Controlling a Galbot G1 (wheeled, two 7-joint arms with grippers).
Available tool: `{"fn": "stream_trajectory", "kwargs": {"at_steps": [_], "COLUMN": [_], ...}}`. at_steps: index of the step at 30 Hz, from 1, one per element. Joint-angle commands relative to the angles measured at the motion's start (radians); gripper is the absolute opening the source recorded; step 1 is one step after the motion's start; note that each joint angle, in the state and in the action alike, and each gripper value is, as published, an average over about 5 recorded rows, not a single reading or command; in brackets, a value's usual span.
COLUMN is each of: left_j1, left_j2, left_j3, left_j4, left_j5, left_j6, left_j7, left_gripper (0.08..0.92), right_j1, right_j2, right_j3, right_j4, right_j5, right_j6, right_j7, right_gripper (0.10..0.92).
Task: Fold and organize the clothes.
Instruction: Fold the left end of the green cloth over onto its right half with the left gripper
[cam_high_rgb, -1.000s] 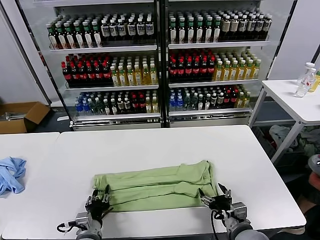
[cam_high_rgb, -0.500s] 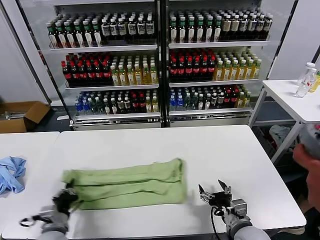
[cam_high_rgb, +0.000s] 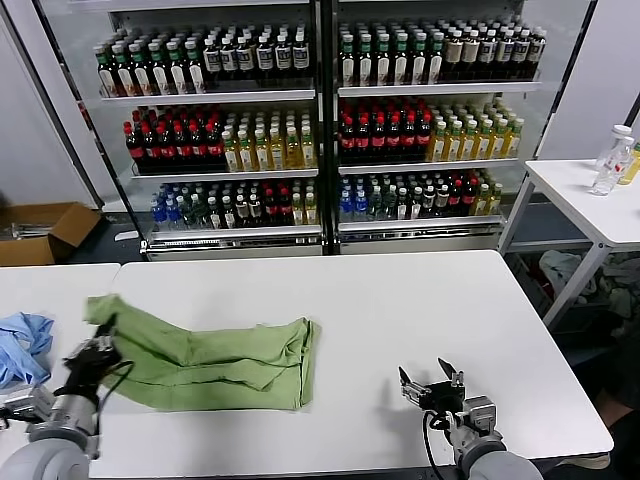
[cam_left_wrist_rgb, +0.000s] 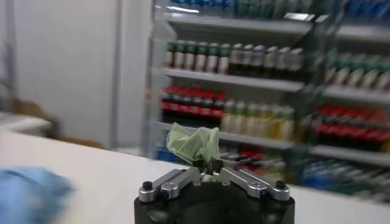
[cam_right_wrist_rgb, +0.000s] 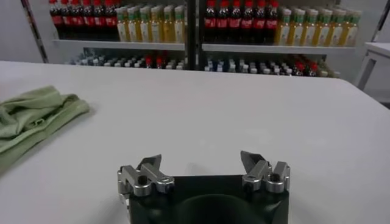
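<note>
My left gripper should continue to fold across the shirt's lifted end (cam_high_rgb: 108, 306) that it holds until it meets the opposite end (cam_high_rgb: 303, 362), which lies flat, and then let go.
The light green shirt (cam_high_rgb: 215, 353) lies folded in a long band on the left half of the white table (cam_high_rgb: 420, 300). My left gripper (cam_high_rgb: 92, 352) is shut on the shirt's left end and holds that end lifted; in the left wrist view a bunch of green cloth (cam_left_wrist_rgb: 195, 143) sticks up from the gripper (cam_left_wrist_rgb: 206, 173). My right gripper (cam_high_rgb: 430, 385) is open and empty near the table's front edge, to the right of the shirt. In the right wrist view the gripper (cam_right_wrist_rgb: 201, 163) is over bare table and the shirt's end (cam_right_wrist_rgb: 33, 119) lies apart from it.
A light blue cloth (cam_high_rgb: 22, 345) lies on the neighbouring table at far left, close to my left gripper. Drink coolers (cam_high_rgb: 320, 120) stand behind the table. A small white table with bottles (cam_high_rgb: 610, 160) stands at right. A cardboard box (cam_high_rgb: 40, 230) is on the floor at left.
My left gripper has pulled the shirt's left end leftward and upward, dragging the whole shirt left across the table. My right gripper stays open at the front right.
</note>
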Motion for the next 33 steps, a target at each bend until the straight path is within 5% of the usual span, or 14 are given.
{"fn": "stream_trajectory", "kwargs": {"at_steps": [1,11,16,25,33], "left_j1": [-0.049,-0.148,-0.145,-0.031,-0.025], "left_j2": [-0.165,-0.186,-0.174,-0.151,-0.051], "left_j3": [0.373,0.562,0.591,0.477,0.156], "left_j4": [-0.098,0.153,0.152,-0.053,0.156], "left_j5": [-0.360,-0.021,0.059,-0.040,0.080], "left_j6": [0.098,0.056,0.048,0.049,-0.039], "left_j7": [-0.001,0.007,0.051,0.120,0.017], "left_gripper": [0.102,0.102,0.122,0.366,0.600], "right_j1": [-0.002,0.001,0.005,0.023,0.022], "right_j2": [-0.006,-0.010,-0.007,-0.001,0.009], "right_j3": [0.012,0.026,0.022,0.009,0.008], "right_j4": [0.002,-0.002,-0.010,-0.019,-0.017], "right_j5": [0.005,0.016,0.017,0.017,0.016], "right_j6": [0.000,0.001,0.003,0.004,0.008], "right_j7": [0.000,0.000,0.000,0.000,-0.001], "right_gripper": [0.823,0.823,0.823,0.823,0.823]}}
